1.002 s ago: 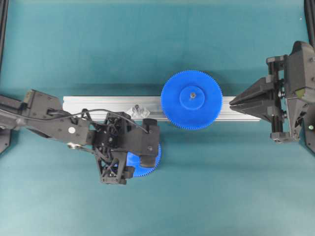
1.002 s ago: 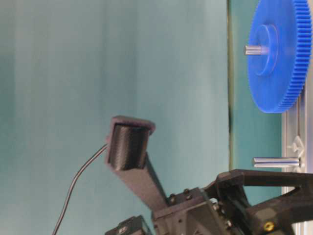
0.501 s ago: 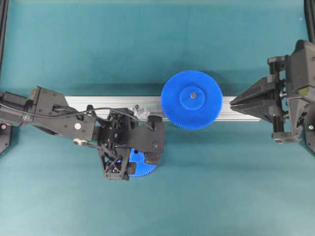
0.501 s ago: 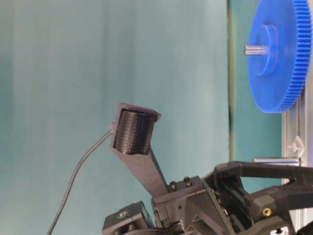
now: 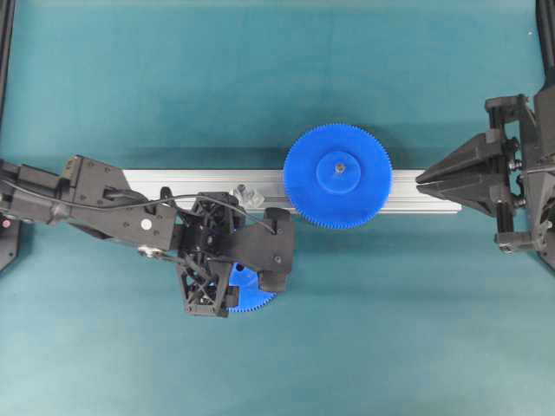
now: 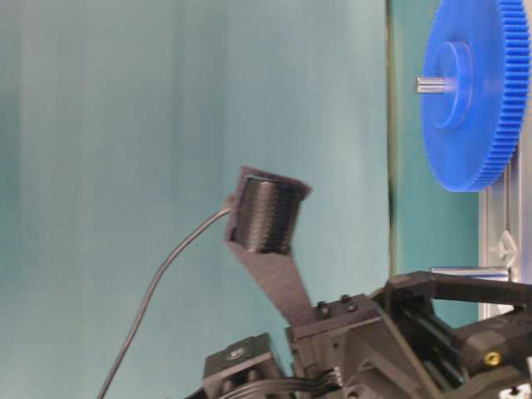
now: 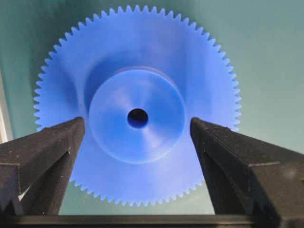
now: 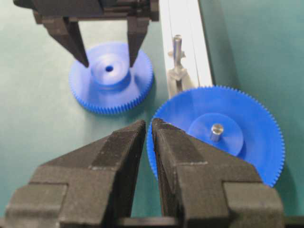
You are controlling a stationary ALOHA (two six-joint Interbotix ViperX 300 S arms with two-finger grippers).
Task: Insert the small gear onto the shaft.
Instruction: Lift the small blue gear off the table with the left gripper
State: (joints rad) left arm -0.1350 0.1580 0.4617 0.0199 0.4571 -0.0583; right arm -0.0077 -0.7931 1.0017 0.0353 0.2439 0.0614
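My gripper will uncover a dark-dotted marker hidden under the small gear [image 5: 252,291] when it lifts the gear, because the centre hole [image 7: 137,118] looks dark instead of mat green.
The small gear [image 7: 137,71] lies flat on the green mat, hub up, with its centre hole facing my left wrist camera. My left gripper [image 7: 137,128] is open, and its fingers [image 7: 47,152] straddle the hub without touching it. In the overhead view the left gripper [image 5: 243,290] hides most of the small gear [image 5: 256,299]. The right wrist view shows the small gear [image 8: 111,76] between those fingers. The shaft [image 5: 245,195] stands bare on the rail; it also shows in the right wrist view [image 8: 177,50] and the table-level view [image 6: 470,273]. My right gripper [image 5: 421,179] is shut and empty by the rail's right end.
The wider blue gear [image 5: 338,176] sits on its own pin on the aluminium rail [image 5: 173,180], just right of the bare shaft; it also shows in the right wrist view [image 8: 223,128]. Black frame posts stand at the table's left and right edges.
My left gripper has shifted slightly right and come down over the small gear. My right gripper has drawn back to the right, away from the wider gear.
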